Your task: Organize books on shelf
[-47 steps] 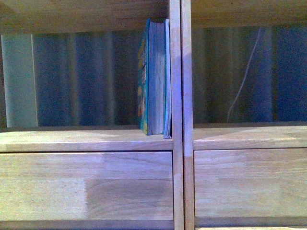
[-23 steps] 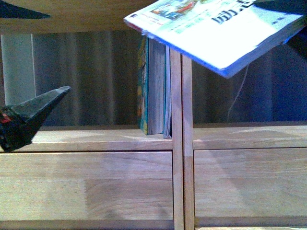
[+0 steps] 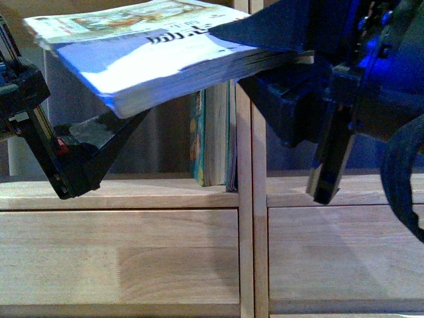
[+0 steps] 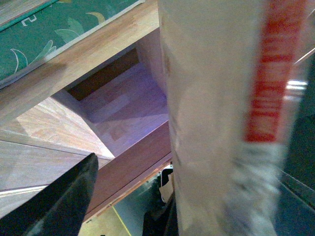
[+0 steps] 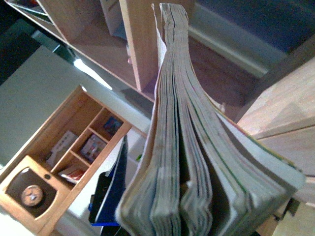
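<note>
I expect the book's opposite page end (image 3: pixel 286 61) to fan open when I carry it by the book's white-red spine (image 4: pixel 268 88), which sits by my left gripper.
The white-and-blue book (image 3: pixel 165 59) with black lettering lies nearly flat, high in front of the shelf (image 3: pixel 119 195). My right gripper (image 3: pixel 228 56) is shut on its right end, one finger above and one below. My left gripper (image 3: pixel 126 73) is open, with its lower finger (image 3: pixel 99 149) under the book's left part. The left wrist view shows the white-red spine (image 4: pixel 221 123) close beside a black finger (image 4: pixel 54 201). The right wrist view shows the book's fanned page edges (image 5: pixel 187 147). A few books (image 3: pixel 213 142), one teal-spined, stand upright against the shelf's centre post.
Flat drawer fronts (image 3: pixel 119 258) run below the shelf board. The centre post (image 3: pixel 250 199) splits the two columns. A green patterned cover (image 4: pixel 59 29) lies on a wooden board. A small wooden compartment box (image 5: pixel 74 157) with small items shows beyond the book.
One second ago only the shelf and standing books showed. The book came in from the upper right and has moved left and lower. Both grippers are now in view, and the left one has risen under the book.
</note>
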Action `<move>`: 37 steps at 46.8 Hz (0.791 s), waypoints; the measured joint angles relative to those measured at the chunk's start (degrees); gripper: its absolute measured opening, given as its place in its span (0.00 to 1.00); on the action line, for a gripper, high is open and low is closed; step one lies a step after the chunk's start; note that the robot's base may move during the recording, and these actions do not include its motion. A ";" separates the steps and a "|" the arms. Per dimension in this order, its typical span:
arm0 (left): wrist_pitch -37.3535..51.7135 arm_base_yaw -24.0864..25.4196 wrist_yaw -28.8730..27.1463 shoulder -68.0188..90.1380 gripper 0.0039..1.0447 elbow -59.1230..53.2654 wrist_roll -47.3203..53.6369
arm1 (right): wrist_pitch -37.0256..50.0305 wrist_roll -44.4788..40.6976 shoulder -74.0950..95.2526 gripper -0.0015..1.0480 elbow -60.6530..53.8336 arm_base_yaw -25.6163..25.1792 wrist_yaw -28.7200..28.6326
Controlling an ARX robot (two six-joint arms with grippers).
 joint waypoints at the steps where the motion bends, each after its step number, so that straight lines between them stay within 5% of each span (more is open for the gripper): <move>1: -0.20 -0.15 -0.20 -0.15 0.86 -0.15 0.37 | 0.09 0.74 0.28 0.07 0.11 0.31 -0.44; 20: 2.60 -0.42 -0.46 -3.23 0.28 -1.33 3.26 | 0.66 3.32 1.27 0.08 0.13 5.01 -0.87; 26: 1.11 -0.44 -0.37 -3.82 0.16 -1.51 4.81 | 0.33 3.02 1.29 0.22 0.02 5.49 -2.05; 37: -4.81 0.44 -4.13 -5.05 0.16 -1.51 10.71 | 0.28 2.36 -0.17 0.53 -2.58 4.48 -4.13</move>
